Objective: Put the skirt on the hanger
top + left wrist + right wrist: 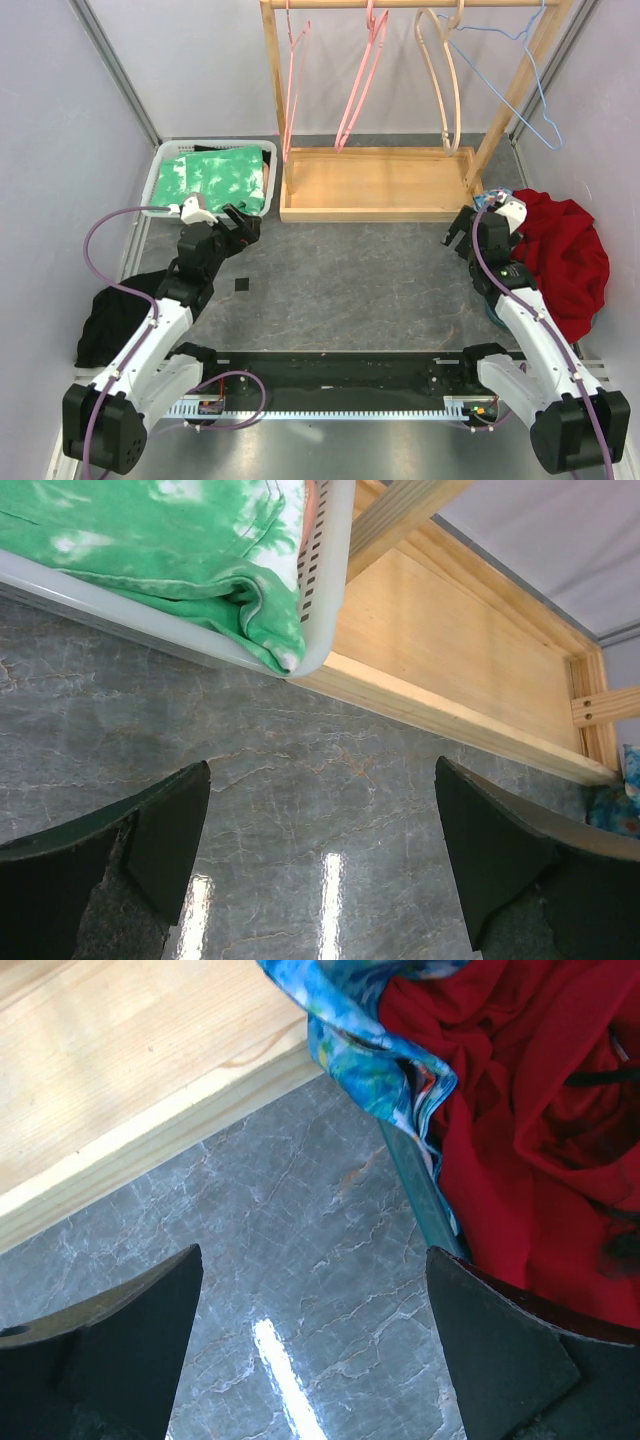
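I can see a dark strap (602, 1077) coming out of the folds, so I expect the red garment (566, 262) to come out of the bin after it when I lift the strap.
Several hangers hang on the wooden rack's rail: two pink ones (358, 85), a beige one (440, 80) and a blue wire one (525, 85). Which garment is the skirt I cannot tell. A green tie-dye garment (220, 178) (170, 540) lies in a white basket (158, 178). A red garment (560, 250) (540, 1130) and a blue patterned cloth (365, 1050) are heaped at the right. My left gripper (243, 222) (322, 855) stands open over bare table near the basket's corner. My right gripper (458, 232) (312, 1340) is open beside the red heap. Neither holds anything.
The rack's wooden base (375, 185) (470, 650) spans the back of the table between the two grippers. A black cloth (110, 320) lies by the left arm. A small black square (241, 285) sits on the grey marble table. A teal bin edge (420, 1190) shows under the red garment.
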Controlling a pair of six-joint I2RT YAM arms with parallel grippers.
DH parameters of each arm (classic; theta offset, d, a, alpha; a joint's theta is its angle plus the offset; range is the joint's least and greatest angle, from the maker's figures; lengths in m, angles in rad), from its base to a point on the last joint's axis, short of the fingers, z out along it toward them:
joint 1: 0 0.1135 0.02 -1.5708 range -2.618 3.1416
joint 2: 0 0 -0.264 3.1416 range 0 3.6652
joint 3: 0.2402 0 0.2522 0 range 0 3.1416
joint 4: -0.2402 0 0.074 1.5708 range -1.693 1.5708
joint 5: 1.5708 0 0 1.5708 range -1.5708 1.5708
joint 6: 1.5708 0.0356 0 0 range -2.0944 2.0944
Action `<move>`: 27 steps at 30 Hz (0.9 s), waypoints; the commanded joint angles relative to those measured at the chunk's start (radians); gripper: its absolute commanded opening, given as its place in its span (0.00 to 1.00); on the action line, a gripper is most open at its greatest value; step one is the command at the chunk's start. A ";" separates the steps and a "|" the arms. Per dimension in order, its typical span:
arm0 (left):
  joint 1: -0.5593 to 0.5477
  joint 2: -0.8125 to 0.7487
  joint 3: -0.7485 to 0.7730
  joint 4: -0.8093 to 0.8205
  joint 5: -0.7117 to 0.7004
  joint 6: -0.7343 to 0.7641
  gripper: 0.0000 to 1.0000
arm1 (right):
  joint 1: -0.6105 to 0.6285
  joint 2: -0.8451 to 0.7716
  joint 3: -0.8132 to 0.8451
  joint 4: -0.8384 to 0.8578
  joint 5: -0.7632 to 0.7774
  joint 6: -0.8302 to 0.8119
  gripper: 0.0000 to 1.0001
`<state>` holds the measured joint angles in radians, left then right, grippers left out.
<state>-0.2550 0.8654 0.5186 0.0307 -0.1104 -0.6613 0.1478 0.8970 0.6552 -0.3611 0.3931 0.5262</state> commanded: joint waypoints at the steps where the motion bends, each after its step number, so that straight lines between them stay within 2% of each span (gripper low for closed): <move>1: -0.003 0.000 0.015 0.012 -0.006 0.002 1.00 | 0.001 -0.009 0.067 -0.051 0.068 -0.018 0.98; 3: -0.003 0.009 0.023 0.021 0.023 0.023 1.00 | 0.001 -0.032 0.075 -0.065 0.116 -0.020 0.98; 10: -0.003 0.076 0.067 -0.021 0.071 0.038 1.00 | -0.001 -0.056 0.153 -0.147 0.127 -0.042 0.98; 18: 0.000 0.055 0.098 -0.094 0.046 0.022 0.99 | -0.001 -0.056 0.280 -0.289 0.138 -0.058 0.98; 22: -0.001 0.049 0.118 -0.113 0.060 0.015 0.99 | -0.001 -0.050 0.345 -0.357 0.206 -0.072 0.98; 27: -0.001 0.053 0.121 -0.114 0.074 0.002 0.98 | -0.002 -0.093 0.347 -0.381 0.386 -0.038 0.98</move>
<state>-0.2550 0.9283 0.5980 -0.0784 -0.0574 -0.6552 0.1478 0.8448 0.9733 -0.6857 0.6159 0.4770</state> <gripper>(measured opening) 0.989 0.980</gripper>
